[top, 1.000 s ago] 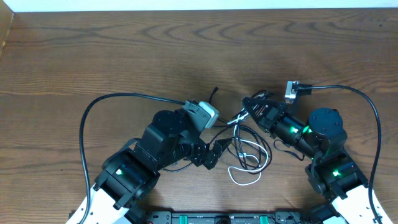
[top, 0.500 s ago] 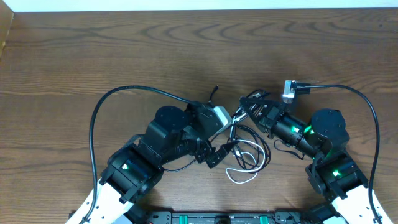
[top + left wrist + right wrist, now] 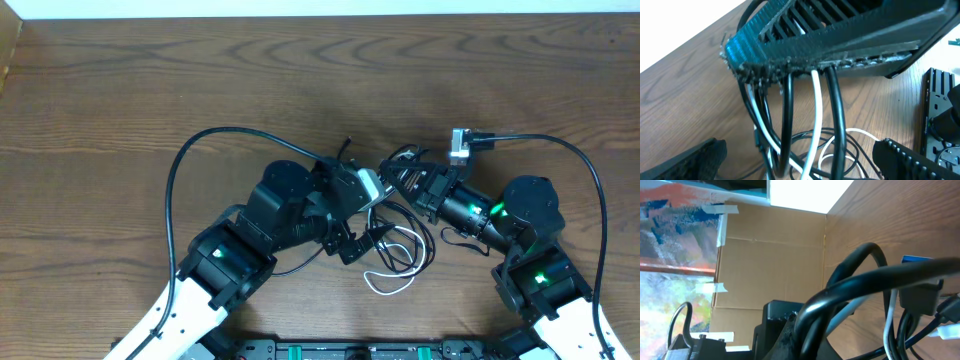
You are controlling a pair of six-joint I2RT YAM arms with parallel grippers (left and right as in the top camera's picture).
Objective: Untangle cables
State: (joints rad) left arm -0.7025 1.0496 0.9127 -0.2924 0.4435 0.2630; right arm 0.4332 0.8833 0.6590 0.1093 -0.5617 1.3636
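Observation:
Pieces of black and white cable bunched together [image 3: 840, 311] are pinched in my right gripper, so my left gripper should hold the hanging strands of cable [image 3: 816, 120] while my right gripper opens and backs away.
The thin black cable [image 3: 426, 250] and white cable [image 3: 393, 289] lie in tangled loops on the wooden table [image 3: 150, 80] between the two arms. My right gripper [image 3: 394, 172] is shut on a bunch of strands and holds them raised above the pile. In the left wrist view those black strands [image 3: 835, 105] and white strands [image 3: 814, 100] hang down from the right gripper's body [image 3: 840, 40]. My left gripper [image 3: 800, 162] is open, its fingers on either side of the hanging strands. In the overhead view it [image 3: 360, 240] sits over the pile's left side. In the right wrist view the right gripper [image 3: 810, 330] pinches a black cable loop [image 3: 860, 260].
Thick black robot cables arc from each camera box, one on the left [image 3: 200, 150] and one on the right [image 3: 575, 155]. A cardboard wall [image 3: 770, 255] stands beyond the table's edge. A black rail [image 3: 350, 350] runs along the front edge.
My left arm has swung right and forward, bringing its open gripper up around the hanging strands. The right gripper has shifted slightly left, still shut on the cables.

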